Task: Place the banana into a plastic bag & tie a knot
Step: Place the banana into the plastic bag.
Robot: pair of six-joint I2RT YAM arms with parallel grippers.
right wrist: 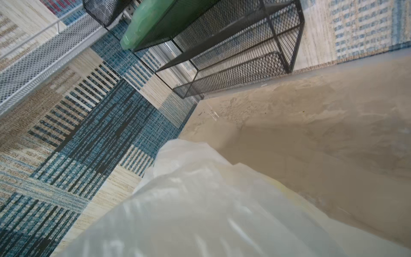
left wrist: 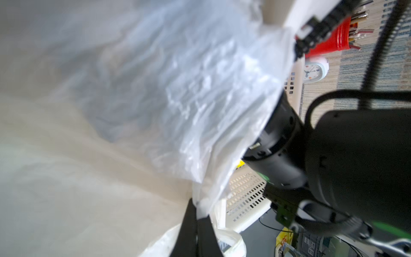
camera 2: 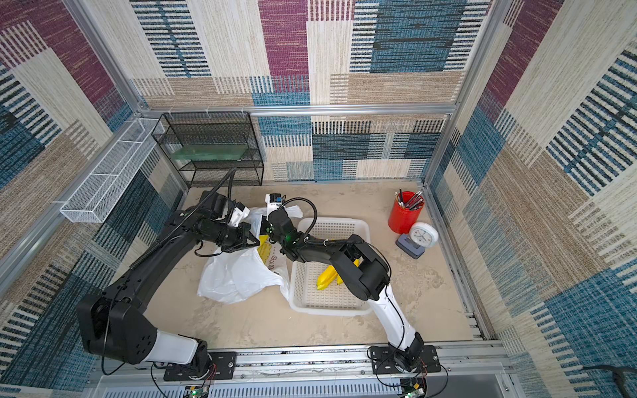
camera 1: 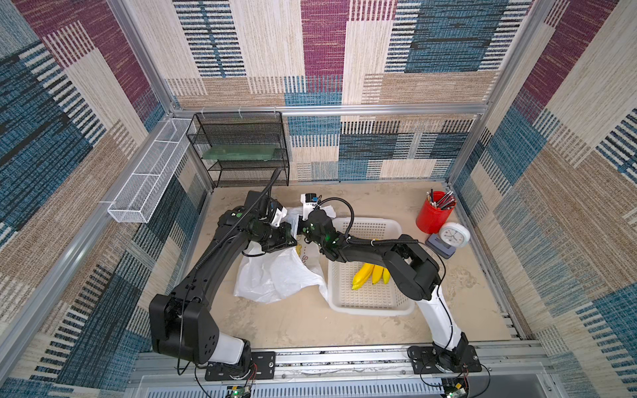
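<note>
The bag's opening (camera 2: 264, 249) is crowded by my nearly touching grippers, so next my left gripper pulls its edge back while my right gripper draws film toward the basket (camera 2: 313, 297).
The plastic bag (camera 1: 275, 275) (camera 2: 238, 279) lies crumpled on the table, left of the basket, with its top lifted between my two arms. My left gripper (left wrist: 198, 211) (camera 1: 289, 241) is shut on a twisted strip of the bag's upper edge. Bag film (right wrist: 200, 211) covers the whole near part of the right wrist view and hides that gripper's fingers. My right wrist (camera 1: 319, 222) leans over the bag's mouth. The banana (camera 1: 370, 275) (camera 2: 327, 277) lies in a yellow bunch in the basket, partly under the right arm. A yellow patch (camera 2: 264, 249) shows at the bag's mouth. No knot is in view.
The white perforated basket (camera 1: 365, 303) stands right of the bag. A red cup of pens (camera 1: 433, 213) and a white clock (camera 1: 454, 235) sit at the back right. A black mesh shelf (camera 1: 241, 151) stands at the back left, with a white wire tray (camera 1: 148, 182) on the left wall.
</note>
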